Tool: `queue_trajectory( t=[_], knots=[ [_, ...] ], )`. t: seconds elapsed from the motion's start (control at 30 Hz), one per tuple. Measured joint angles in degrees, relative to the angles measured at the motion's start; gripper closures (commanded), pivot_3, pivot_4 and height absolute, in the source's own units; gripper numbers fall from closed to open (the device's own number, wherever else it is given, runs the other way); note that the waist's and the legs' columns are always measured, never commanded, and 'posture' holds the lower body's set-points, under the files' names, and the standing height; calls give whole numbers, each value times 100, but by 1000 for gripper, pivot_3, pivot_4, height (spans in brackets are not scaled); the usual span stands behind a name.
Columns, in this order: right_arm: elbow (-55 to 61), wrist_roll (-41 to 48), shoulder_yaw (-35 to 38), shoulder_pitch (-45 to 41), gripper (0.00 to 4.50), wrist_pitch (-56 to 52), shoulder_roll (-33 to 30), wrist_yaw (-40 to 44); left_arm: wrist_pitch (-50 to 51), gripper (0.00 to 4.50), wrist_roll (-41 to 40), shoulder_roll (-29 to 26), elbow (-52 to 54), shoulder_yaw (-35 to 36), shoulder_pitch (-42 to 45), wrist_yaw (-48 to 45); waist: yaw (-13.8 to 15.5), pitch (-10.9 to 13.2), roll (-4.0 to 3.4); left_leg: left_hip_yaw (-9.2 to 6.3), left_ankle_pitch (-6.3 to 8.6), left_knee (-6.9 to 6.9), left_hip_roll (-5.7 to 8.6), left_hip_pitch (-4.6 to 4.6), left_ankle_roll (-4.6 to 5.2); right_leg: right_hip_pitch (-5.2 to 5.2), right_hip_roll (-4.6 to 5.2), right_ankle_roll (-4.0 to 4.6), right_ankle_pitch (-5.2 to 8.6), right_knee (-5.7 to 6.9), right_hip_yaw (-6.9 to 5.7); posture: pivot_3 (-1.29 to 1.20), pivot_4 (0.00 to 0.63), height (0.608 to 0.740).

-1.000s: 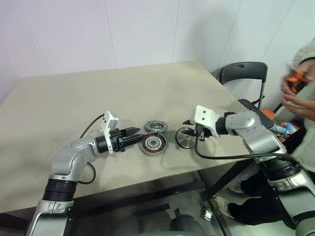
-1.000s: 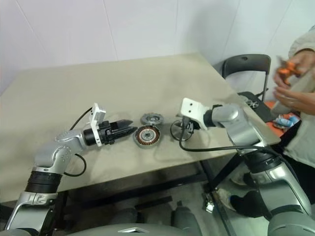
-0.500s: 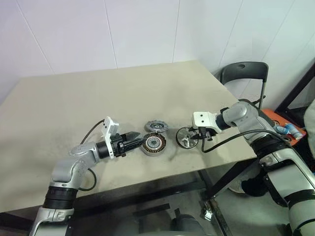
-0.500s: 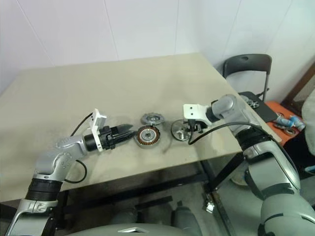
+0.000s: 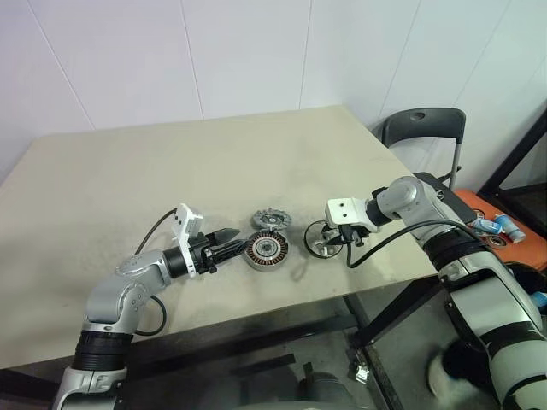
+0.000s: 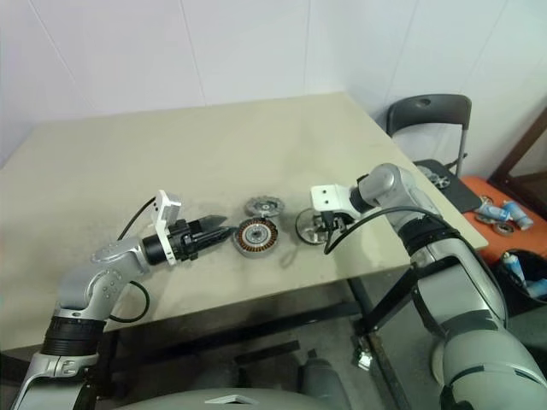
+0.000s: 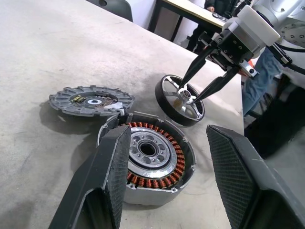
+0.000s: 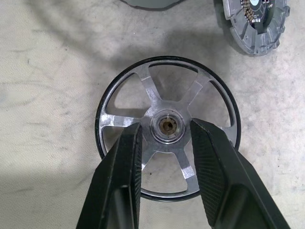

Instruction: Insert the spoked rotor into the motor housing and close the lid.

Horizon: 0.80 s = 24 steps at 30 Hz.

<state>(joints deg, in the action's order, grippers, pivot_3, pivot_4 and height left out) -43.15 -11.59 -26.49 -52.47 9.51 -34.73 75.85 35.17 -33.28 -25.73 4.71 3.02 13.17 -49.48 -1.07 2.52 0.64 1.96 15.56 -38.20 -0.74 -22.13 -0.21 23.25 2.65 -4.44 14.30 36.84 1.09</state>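
I expect the coppery windings to stay in view when I lower the spoked rotor [image 5: 322,241] into the motor housing, because there are wide gaps between the spokes [image 8: 172,83].
The motor housing [image 5: 266,249], with coppery windings around a silver centre, lies near the table's front edge. Just behind it lies the lid [image 5: 270,219], a flat grey notched disc. To the right lies the spoked rotor [image 5: 322,239], tilted on the table. My left gripper [image 5: 229,244] is level and open at the housing's left side; in the left wrist view its fingers [image 7: 114,171] stand wide on either side of the housing [image 7: 152,157]. My right gripper [image 8: 166,125] points down onto the rotor [image 8: 143,86], open, its fingertips either side of the hub.
The table [image 5: 128,171] stretches back and to the left of the parts, and its front edge runs close below them. A black folding chair [image 5: 423,128] stands off the table's right corner. Small blue-and-white items [image 5: 500,224] lie on a raised orange surface beside it.
My right gripper has tipped further downward and sunk onto the rotor's hub. A person at the right edge has left the view. The left gripper has stayed put.
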Motion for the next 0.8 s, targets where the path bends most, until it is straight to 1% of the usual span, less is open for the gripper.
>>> queue_trajectory(
  t=[0.2, 0.23, 0.33, 0.8],
  knots=[
    [2, -64, 4, 20, 2865, 95, 0, 0, 4, 1799, 0, 18, 0, 0, 0, 19, -4, 0, 0, 2, -2, 0, 0, 10, -3, 0, -1, 2, 1, 16, 3, 0, 0, 740],
    [2, -63, 7, 21, 3244, 99, 0, 0, 8, 1799, 0, 20, 0, 0, 0, 26, -5, 0, 0, 2, -2, 0, 0, 11, -4, 0, -1, 2, 1, 16, 3, 0, 0, 740],
    [15, -57, 65, 21, 4016, 109, 0, -11, 27, 1799, 0, 24, 0, 0, 1, 58, -5, 0, 0, 4, -2, 0, 1, 13, -4, -3, -1, 2, 1, 17, 5, 0, 0, 740],
    [7, -78, 65, 25, 4058, 154, 30, -96, 33, 1799, 0, 70, -1, 0, 9, 98, -9, 0, 0, 16, -2, 0, 1, 24, -4, -4, -2, 4, 2, 23, 18, 0, 0, 740]
  ],
)
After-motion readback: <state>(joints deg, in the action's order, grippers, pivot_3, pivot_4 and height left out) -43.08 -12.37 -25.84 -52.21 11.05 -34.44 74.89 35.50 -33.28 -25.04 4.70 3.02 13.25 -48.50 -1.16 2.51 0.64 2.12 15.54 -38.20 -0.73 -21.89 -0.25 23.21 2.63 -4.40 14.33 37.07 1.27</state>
